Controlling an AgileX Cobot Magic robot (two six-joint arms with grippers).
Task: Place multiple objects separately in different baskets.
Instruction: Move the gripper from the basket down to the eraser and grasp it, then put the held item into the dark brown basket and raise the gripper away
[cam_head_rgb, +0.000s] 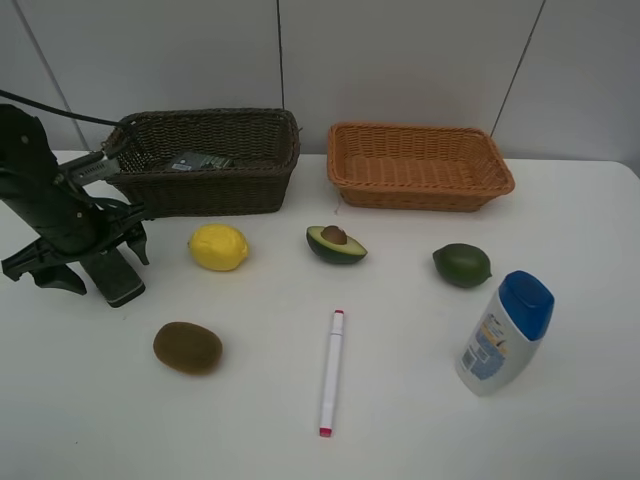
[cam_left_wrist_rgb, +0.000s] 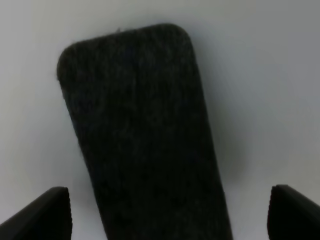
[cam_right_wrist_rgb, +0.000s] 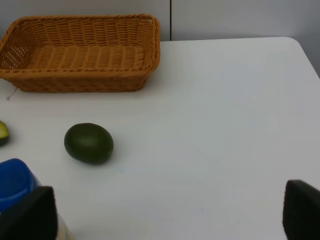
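My gripper is going to lift and carry the dark rectangular block. The block shows a fuzzy, felt-like side, so I should expect a blue back hidden underneath when I do.
The dark rectangular block lies on the white table at the left. My left gripper is open right above it; in the left wrist view the block fills the frame between the spread fingertips, with gaps on both sides. The lemon, kiwi, halved avocado, marker, green round fruit and blue-capped bottle lie on the table. The dark green pump bottle lies in the dark brown basket. The orange-tan basket is empty. My right gripper is open and empty.
In the right wrist view the green fruit, the bottle's blue cap and the orange basket lie ahead. Both baskets stand along the table's back edge against a white wall. A black cable runs behind the left arm.
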